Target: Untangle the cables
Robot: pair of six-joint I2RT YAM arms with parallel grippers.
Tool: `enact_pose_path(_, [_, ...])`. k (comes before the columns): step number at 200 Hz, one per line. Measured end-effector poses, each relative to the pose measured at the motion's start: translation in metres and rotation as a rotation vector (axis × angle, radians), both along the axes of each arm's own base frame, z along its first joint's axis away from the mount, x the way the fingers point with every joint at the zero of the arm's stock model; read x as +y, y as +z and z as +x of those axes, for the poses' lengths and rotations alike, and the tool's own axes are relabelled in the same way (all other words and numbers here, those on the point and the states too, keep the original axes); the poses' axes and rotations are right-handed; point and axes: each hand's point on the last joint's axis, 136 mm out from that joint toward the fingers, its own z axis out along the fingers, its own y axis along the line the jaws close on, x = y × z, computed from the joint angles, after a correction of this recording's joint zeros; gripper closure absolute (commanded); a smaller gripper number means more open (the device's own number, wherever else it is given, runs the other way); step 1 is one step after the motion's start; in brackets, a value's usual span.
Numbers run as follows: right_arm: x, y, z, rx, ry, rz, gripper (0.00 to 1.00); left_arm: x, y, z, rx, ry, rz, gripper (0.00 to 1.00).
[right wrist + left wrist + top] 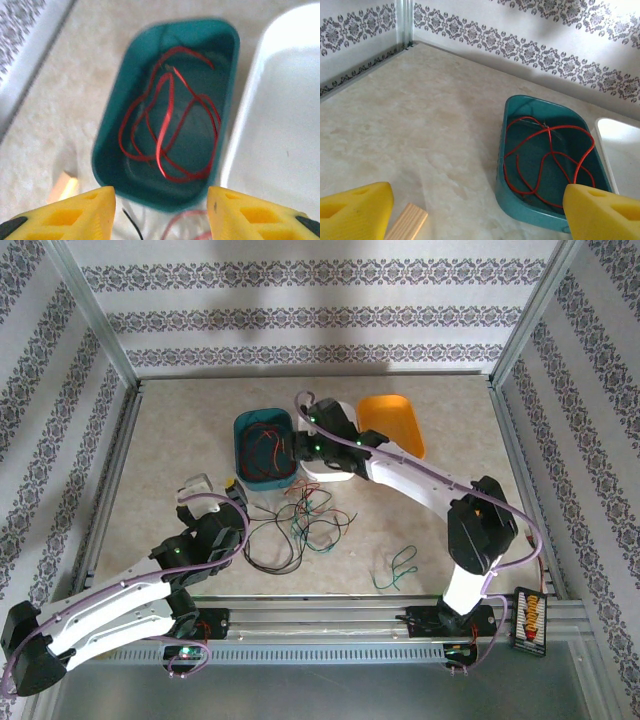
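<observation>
The red cable point(303, 488) will pull a black loop along before it comes free when I lift it, because red loops lie across the black and green cables point(302, 508).
Red cables point(167, 125) lie looped inside a teal tray point(107, 150), the same red cables point(550, 155) and tray point(520, 200) showing in the left wrist view. A tangle of red, green and black cables point(300, 525) lies on the table in front of the teal tray point(240, 445). One green cable point(400, 568) lies apart to the right. My right gripper point(160, 212) hangs open high above the trays, nothing between its fingers. The left gripper point(480, 220) stands open over bare table left of the tray, holding nothing.
A white tray point(280, 125) sits right beside the teal one, and an orange tray point(392, 423) lies to the right of it. A small wooden block point(406, 227) rests on the table near my left fingers. Metal frame rails border the table.
</observation>
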Motion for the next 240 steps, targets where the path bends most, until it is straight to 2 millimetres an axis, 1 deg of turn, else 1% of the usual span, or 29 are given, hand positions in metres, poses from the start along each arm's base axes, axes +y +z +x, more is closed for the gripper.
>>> enact_pose_path(26, [-0.005,-0.045,-0.029,0.095,0.041,-0.064,0.49,-0.001,-0.003,0.001,0.008,0.001,0.003,0.12])
enact_pose_path(37, [-0.005,-0.056,-0.039,0.126,0.057,-0.081,0.49,-0.002,-0.004,0.002,0.009,-0.002,0.002,0.12])
enact_pose_path(72, [0.002,-0.068,-0.047,0.173,0.08,-0.073,0.48,-0.003,-0.005,0.003,0.009,-0.003,-0.002,0.12])
enact_pose_path(128, [0.008,-0.099,-0.053,0.261,0.075,-0.083,0.48,-0.002,-0.004,0.004,0.008,0.0,-0.008,0.12])
enact_pose_path(163, [0.013,-0.106,-0.05,0.287,0.063,-0.079,0.48,-0.002,-0.004,0.004,0.007,0.0,-0.008,0.12])
enact_pose_path(212, [0.022,-0.099,-0.04,0.278,0.045,-0.054,0.5,-0.002,-0.004,0.004,0.009,-0.001,-0.003,0.12])
enact_pose_path(230, [0.025,-0.1,-0.037,0.281,0.039,-0.051,0.54,-0.002,-0.004,0.004,0.01,-0.002,0.001,0.12])
enact_pose_path(240, [0.026,-0.103,-0.036,0.288,0.036,-0.052,0.59,-0.002,-0.004,0.004,0.011,-0.003,0.004,0.12])
